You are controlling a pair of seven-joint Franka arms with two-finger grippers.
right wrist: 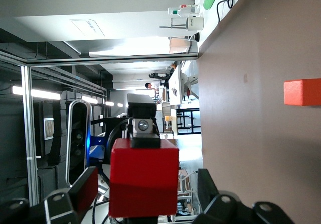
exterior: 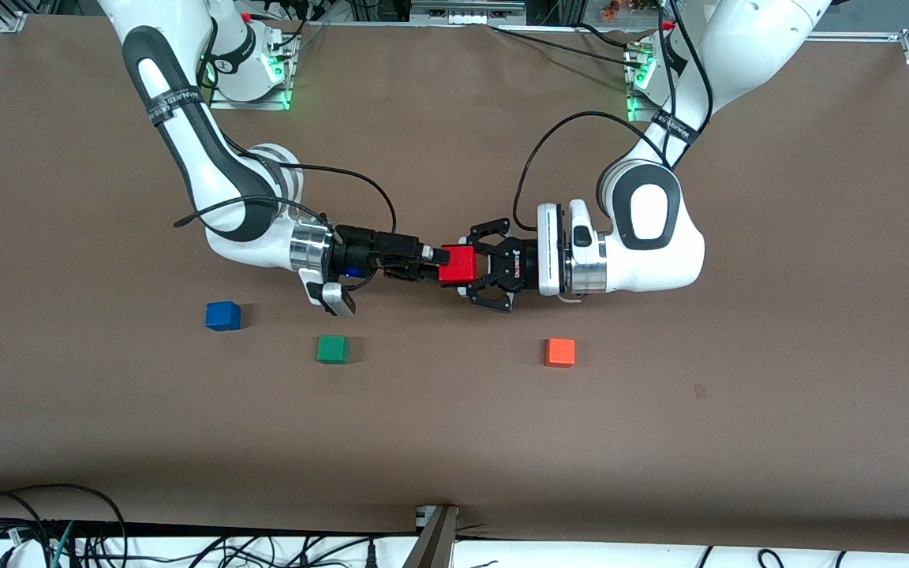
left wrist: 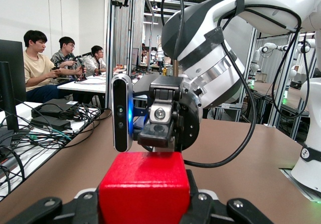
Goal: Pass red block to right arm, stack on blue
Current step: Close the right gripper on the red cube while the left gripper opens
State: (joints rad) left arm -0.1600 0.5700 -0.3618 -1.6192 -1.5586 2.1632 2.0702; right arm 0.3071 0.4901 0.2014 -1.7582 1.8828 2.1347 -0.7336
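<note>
My left gripper is clamping the red block (exterior: 458,264) between my right gripper's open fingers, so next my right gripper closes before my left gripper opens and backs away.
The red block (exterior: 457,264) hangs in the air over the middle of the table, between the two grippers, which face each other. My left gripper (exterior: 468,267), the wide black claw, is shut on it, with its jaws against two sides of the block (left wrist: 143,189). My right gripper (exterior: 437,264), slim and black, is open. Its fingers (right wrist: 89,184) straddle the block (right wrist: 144,179) above and below, with a gap on each side. The blue cube (exterior: 223,315) sits on the table toward the right arm's end, nearer to the front camera than the grippers.
A green cube (exterior: 333,349) lies beside the blue one, slightly nearer to the front camera. An orange cube (exterior: 560,352) lies toward the left arm's end and also shows in the right wrist view (right wrist: 302,92). The brown table (exterior: 454,442) is bare nearer the front camera.
</note>
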